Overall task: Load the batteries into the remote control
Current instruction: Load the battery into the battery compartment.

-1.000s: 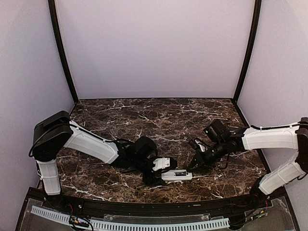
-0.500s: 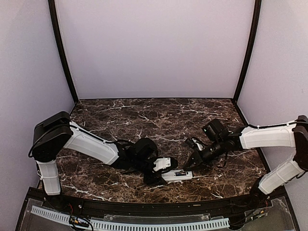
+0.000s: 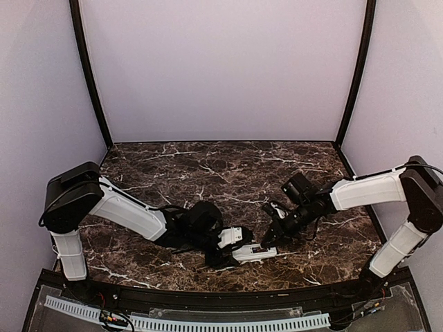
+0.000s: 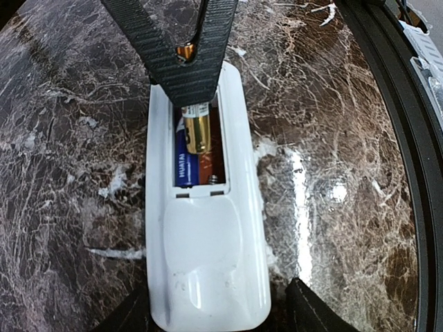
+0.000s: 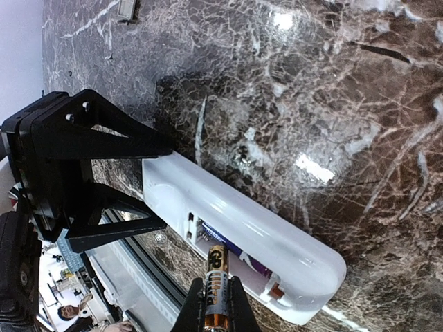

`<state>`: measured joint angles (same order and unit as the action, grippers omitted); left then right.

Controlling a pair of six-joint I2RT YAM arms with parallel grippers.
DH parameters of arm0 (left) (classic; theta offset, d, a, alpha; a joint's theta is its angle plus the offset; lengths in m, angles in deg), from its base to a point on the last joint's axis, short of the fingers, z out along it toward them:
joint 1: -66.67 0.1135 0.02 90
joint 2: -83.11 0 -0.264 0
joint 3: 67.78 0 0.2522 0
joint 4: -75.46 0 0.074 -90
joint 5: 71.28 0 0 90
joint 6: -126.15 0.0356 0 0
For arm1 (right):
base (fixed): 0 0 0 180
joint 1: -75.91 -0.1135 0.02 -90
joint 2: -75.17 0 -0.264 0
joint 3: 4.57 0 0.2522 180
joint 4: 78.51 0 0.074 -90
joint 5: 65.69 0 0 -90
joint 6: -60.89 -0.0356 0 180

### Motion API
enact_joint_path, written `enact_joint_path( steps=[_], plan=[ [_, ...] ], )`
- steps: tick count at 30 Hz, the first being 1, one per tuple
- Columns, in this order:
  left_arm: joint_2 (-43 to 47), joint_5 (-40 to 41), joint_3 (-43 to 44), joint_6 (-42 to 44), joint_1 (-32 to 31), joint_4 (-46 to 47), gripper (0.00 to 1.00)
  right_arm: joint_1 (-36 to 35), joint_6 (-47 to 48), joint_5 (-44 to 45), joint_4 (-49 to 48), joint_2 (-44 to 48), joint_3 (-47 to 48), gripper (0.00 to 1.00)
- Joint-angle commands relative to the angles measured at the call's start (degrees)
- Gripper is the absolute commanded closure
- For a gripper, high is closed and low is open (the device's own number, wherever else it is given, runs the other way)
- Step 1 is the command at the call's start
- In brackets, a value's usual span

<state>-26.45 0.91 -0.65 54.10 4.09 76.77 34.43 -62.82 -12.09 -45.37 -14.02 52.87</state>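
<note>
The tilted battery's loose end (image 5: 217,253) is still above the remote control's slot, short of the spring, and its raised end (image 5: 215,320) is clamped. My right gripper should therefore keep hold and lower the loose end to the spring next; it's too early to open and push the raised end down.
The white remote control (image 3: 255,254) (image 4: 208,256) (image 5: 277,235) lies back up on the marble near the table's front edge, with its battery bay open. A blue battery (image 4: 185,162) (image 5: 239,257) sits in one slot. My left gripper (image 3: 232,247) (image 4: 218,315) is closed on the remote's end, a finger on each long side. My right gripper (image 3: 271,237) (image 5: 216,311) is shut on a gold-and-black battery (image 5: 216,287) (image 4: 196,131). That battery is tilted, and its free end is still above the empty slot beside the blue one.
The table's black front rim (image 4: 387,104) runs close along the remote. Beyond it lies a white slotted strip (image 3: 187,321). A small flat pale piece (image 5: 126,7) lies farther back on the marble. Purple walls enclose the table on three sides.
My right arm has swung left and down, bringing its battery from beside the remote to over the open bay. The left jaws have narrowed a little round the remote.
</note>
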Motion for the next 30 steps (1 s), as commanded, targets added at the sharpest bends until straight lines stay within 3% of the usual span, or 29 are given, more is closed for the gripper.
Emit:
enact_joint_path(
  steps=[1, 25, 30],
  plan=[
    [0.17, 1.1, -2.12, -0.73, -0.78, -4.4, 0.37, 0.17, 1.74, 0.74, 1.5, -2.22, 1.97, 1.0],
    [-0.84, 1.45, -0.63, -0.66, -1.01, -5.18, 0.37, -1.5, -3.0, -1.5, -5.04, -4.65, -0.22, 1.0],
    [-0.92, 1.6, -0.71, -0.73, -1.02, -5.03, 0.37, -1.5, -2.1, 1.12, -0.97, -3.17, 0.84, 0.87]
  ],
)
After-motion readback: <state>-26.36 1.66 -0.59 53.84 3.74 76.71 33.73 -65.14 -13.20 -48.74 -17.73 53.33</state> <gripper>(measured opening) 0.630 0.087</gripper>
